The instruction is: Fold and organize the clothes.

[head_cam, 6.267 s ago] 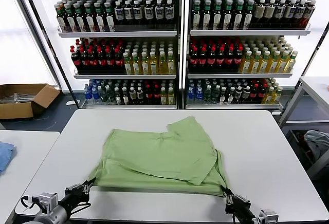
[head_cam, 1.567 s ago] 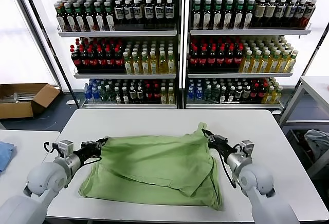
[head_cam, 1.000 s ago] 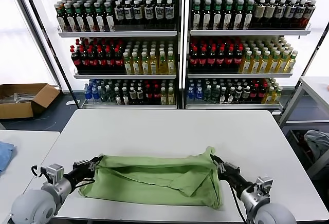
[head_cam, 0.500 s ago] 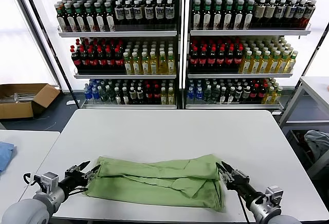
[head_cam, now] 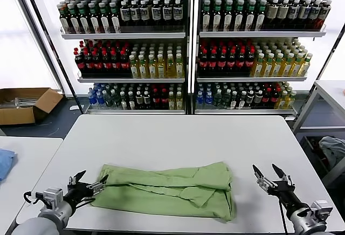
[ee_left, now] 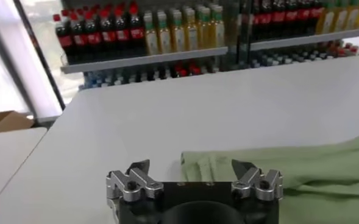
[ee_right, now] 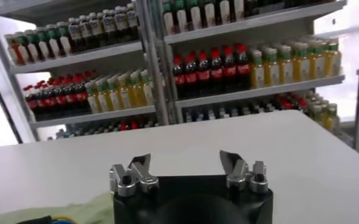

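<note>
The light green shirt is lying in a long band [head_cam: 167,189], so the robot's left gripper should grip the shirt's end [head_cam: 108,191] next to it, draw the shirt nearer and fold that end over.
The light green shirt [head_cam: 167,189] lies folded into a long flat band across the near middle of the white table [head_cam: 178,138]. Its collar and printed front are hidden inside the fold. My left gripper [head_cam: 89,181] is open and empty, just off the band's left end. In the left wrist view the gripper [ee_left: 191,165] has its jaws wide apart and the green cloth [ee_left: 301,167] lies just beyond them. My right gripper [head_cam: 269,171] is open and empty, a short way off the band's right end. In the right wrist view the gripper [ee_right: 184,159] is open over bare table.
Shelves of bottles [head_cam: 188,46] stand behind the table. A second table [head_cam: 21,165] with a blue cloth [head_cam: 4,162] is on the left, and a cardboard box [head_cam: 24,103] lies on the floor beyond. A pale bluish-grey cloth [head_cam: 334,151] is on the right.
Both grippers carried the shirt's far edge toward the near edge, folding it into a band. They then let go, opened and drew outward, the right one farther.
</note>
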